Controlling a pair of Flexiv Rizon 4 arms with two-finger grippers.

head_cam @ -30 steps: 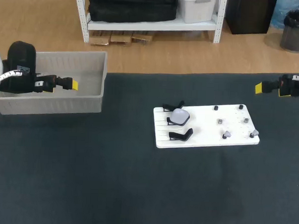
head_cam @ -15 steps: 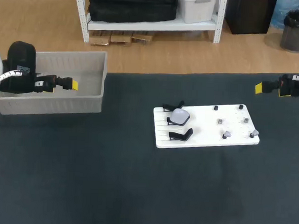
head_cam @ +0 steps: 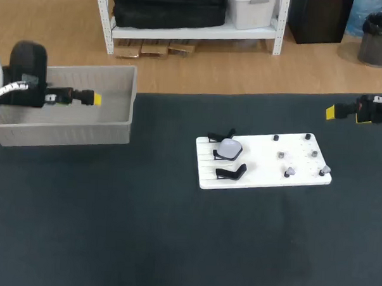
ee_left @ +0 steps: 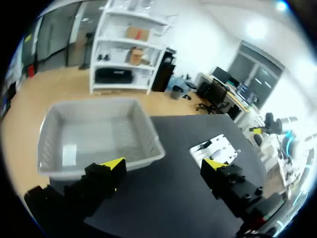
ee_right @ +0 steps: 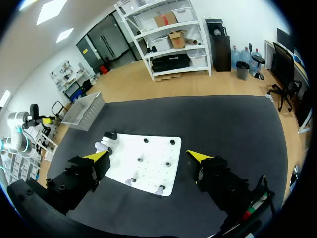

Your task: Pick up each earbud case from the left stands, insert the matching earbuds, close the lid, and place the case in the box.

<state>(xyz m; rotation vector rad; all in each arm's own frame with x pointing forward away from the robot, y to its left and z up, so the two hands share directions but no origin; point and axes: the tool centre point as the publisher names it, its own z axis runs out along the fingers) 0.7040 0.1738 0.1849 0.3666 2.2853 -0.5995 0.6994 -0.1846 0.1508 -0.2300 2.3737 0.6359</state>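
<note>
The robot should expect empty sockets inside the pale grey earbud case (head_cam: 229, 148) when it lifts the case, because pale earbuds (head_cam: 291, 171) sit out on the pegs.
A white board (head_cam: 264, 161) lies right of the table's middle. On its left side are black stands (head_cam: 231, 173), and a pale grey earbud case (head_cam: 229, 147) rests on the middle one. Two small earbuds (head_cam: 289, 172) sit on the front pegs of its right half. The grey box (head_cam: 71, 134) stands at the far left. My left gripper (head_cam: 94, 99) hangs open over the box, holding nothing. My right gripper (head_cam: 330, 112) is open and empty at the far right, well clear of the board. In the right wrist view the board (ee_right: 148, 171) lies under the open right gripper (ee_right: 148, 156).
In the left wrist view the box (ee_left: 143, 126) lies ahead of the left gripper (ee_left: 163, 166), with a pale slip (ee_left: 69, 153) on its floor. The board (ee_left: 218, 146) shows farther off. Dark table mat (head_cam: 174, 243) spreads wide in front of the board.
My left gripper has shifted a little toward the back over the box. The right arm, the board and the case have not moved.
</note>
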